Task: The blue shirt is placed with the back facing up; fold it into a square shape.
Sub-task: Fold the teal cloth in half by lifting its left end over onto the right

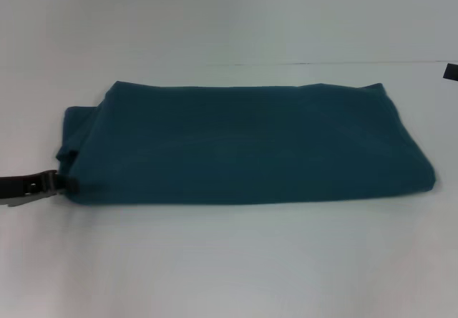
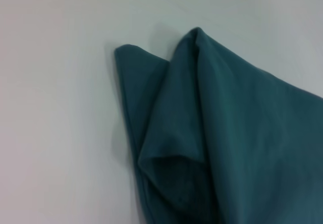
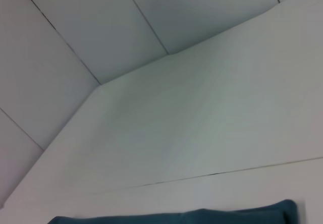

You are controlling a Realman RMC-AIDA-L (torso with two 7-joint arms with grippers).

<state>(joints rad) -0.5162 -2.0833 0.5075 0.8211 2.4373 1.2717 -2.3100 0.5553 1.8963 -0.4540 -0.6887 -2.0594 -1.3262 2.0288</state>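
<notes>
The blue shirt's slanted end stretches far toward my right gripper's side, so next my left gripper pulls the shirt back by its opposite corner before it folds the shirt.
The blue shirt lies folded into a long, wide rectangle across the middle of the white table, plain side up. My left gripper comes in low from the left edge of the head view, its tip against the shirt's near left corner. In the left wrist view the blue shirt shows that end up close, with stacked folded layers and a loose open pocket of cloth. The right wrist view catches only a thin strip of the blue shirt along one edge. My right gripper is mostly out of view.
A thin seam runs across the table behind the shirt. The dark tip of my right gripper pokes in at the right edge of the head view. Bare white table surrounds the shirt on all sides.
</notes>
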